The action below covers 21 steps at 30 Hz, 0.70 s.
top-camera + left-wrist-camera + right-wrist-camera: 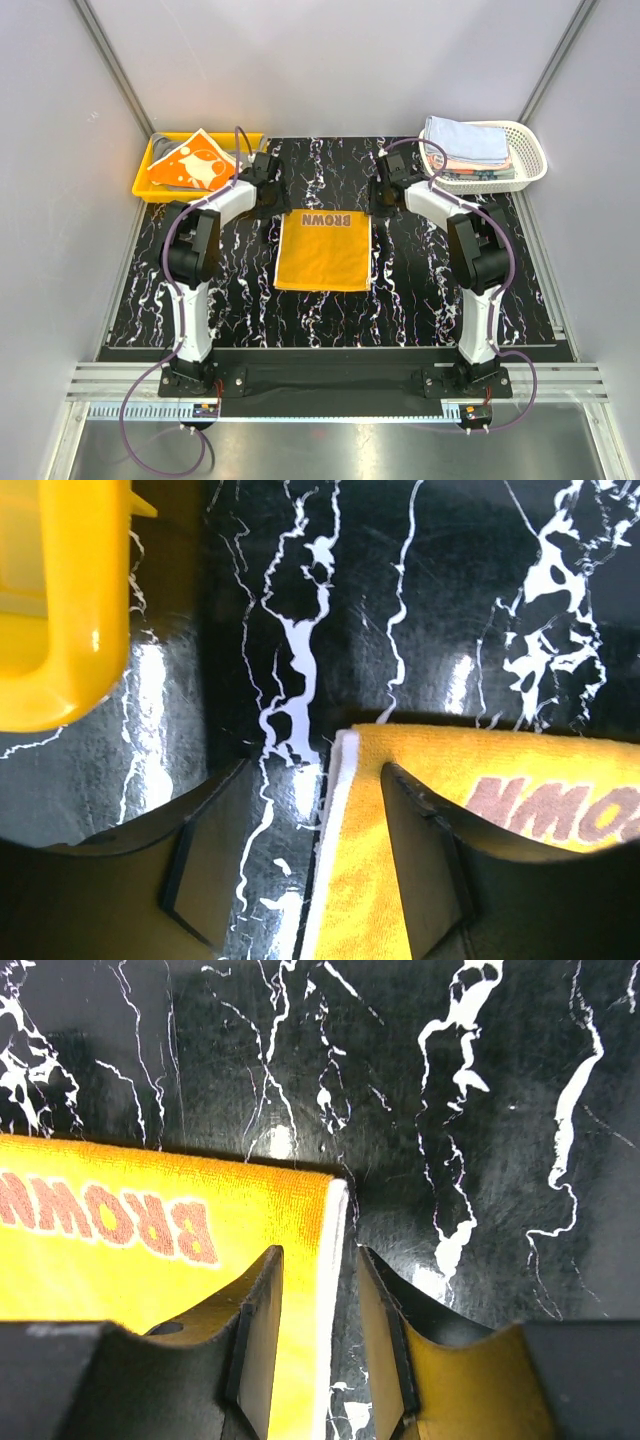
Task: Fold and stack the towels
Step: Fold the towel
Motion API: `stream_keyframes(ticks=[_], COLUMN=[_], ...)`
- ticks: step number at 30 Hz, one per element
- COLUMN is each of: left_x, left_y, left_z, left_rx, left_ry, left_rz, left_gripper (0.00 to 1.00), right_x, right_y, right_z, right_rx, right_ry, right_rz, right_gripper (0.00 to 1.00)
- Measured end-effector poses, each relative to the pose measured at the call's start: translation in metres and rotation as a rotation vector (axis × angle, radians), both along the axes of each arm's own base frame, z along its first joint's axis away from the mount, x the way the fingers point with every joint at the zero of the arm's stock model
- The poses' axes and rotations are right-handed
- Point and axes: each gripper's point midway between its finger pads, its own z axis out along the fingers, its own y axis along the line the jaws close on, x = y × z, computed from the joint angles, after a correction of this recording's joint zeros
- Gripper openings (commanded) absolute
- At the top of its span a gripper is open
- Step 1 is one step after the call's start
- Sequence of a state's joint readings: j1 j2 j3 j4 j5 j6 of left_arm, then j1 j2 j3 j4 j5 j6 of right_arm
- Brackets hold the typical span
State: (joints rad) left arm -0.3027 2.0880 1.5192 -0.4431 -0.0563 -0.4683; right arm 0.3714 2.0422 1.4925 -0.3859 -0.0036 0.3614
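Observation:
The orange towel's white edge is between the open fingers of my right gripper, so I should keep lowering at the towel's far corner until one finger is on each side of it, then close them.
An orange towel with the word BROWN lies flat on the black marbled table, folded into a rectangle. My left gripper is at its far left corner and my right gripper at its far right corner. In the left wrist view the left gripper is open wide. It straddles the towel's white edge, one finger over bare table and the other over the cloth. The right gripper is open too, and the towel's right edge lies flat between its fingers. More towels lie stacked in the basket.
A yellow tray at the back left holds an orange and white patterned cloth; its corner shows close to the left gripper. A white lattice basket stands at the back right. Grey walls enclose the table.

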Motion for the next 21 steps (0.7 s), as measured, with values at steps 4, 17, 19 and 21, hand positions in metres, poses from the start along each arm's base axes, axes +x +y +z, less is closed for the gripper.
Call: stream_keyframes(ticks=[4,17,19,21], left_x=[0.0,0.009,0.009,0.01], left_y=[-0.003,-0.005,-0.004,-0.004], left_z=[0.002,-0.006,-0.006,-0.006], left_rx=[-0.011,0.012,0.017,0.023], left_ry=[-0.006,-0.011,-0.014,-0.019], left_rz=[-0.009,-0.019,-0.017,-0.015], left_gripper=[0.6,0.57,0.55,0.54], right_x=[-0.001,0.015,0.017,0.018], right_y=[0.001,-0.001,-0.002,-0.002], right_z=[-0.004,-0.028,-0.028,-0.028], right_rx=[0.001,-0.053,-0.058,-0.06], right_ry=[0.011,0.02,0.016,0.012], right_rz=[0.005,-0.003,-0.001,0.0], right_gripper=[0.43,0.43,0.42,0.4])
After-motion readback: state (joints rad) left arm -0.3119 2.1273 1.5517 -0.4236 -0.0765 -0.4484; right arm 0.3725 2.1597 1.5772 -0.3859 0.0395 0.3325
